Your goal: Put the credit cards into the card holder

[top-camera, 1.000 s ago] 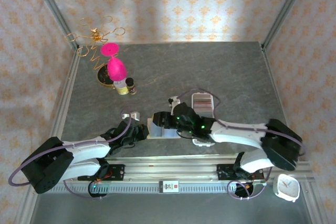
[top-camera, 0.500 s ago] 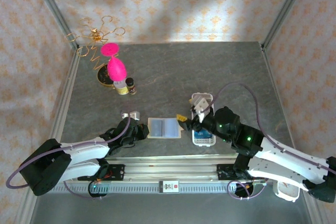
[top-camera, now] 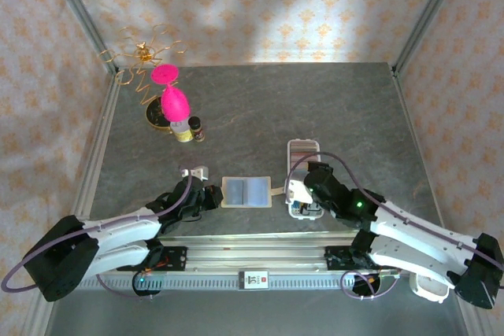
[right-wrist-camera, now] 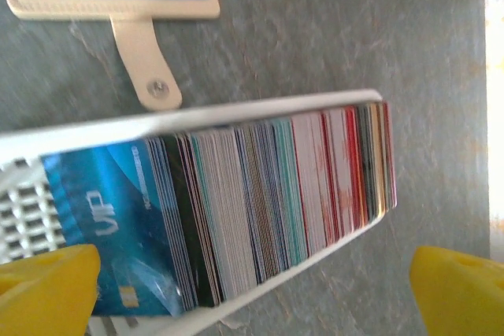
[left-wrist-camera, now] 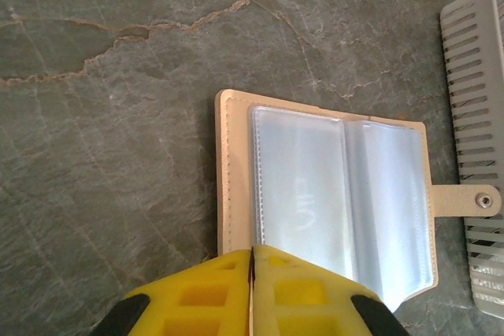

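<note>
The blue card faces the tray's empty end [right-wrist-camera: 28, 214] and my fingers are open across its thickness, so my right gripper keeps going down until they straddle the card's edge [right-wrist-camera: 168, 222].
The tan card holder [top-camera: 246, 192] lies open and flat on the table, its clear pockets [left-wrist-camera: 323, 194] up and its snap tab [left-wrist-camera: 465, 198] pointing at the white tray [top-camera: 303, 142]. My left gripper [left-wrist-camera: 252, 251] is shut, its yellow tips over the holder's near left edge; nothing shows between them. The credit cards [right-wrist-camera: 260, 194] stand packed on edge in the tray [right-wrist-camera: 236, 108], with a blue card [right-wrist-camera: 110, 218] at the front. Just above this stack hangs my right gripper [right-wrist-camera: 252, 297], open, one yellow finger [right-wrist-camera: 47, 289] on either side of the stack, holding nothing.
At the back left stand a pink goblet [top-camera: 173, 102], a gold wire stand [top-camera: 146, 57] and a small bottle [top-camera: 195, 127]. A metal rail [top-camera: 252, 261] runs along the near edge.
My right arm has swung from over the card holder back to the tray, and its jaws have opened wide. The left gripper has stayed shut at the holder's edge.
</note>
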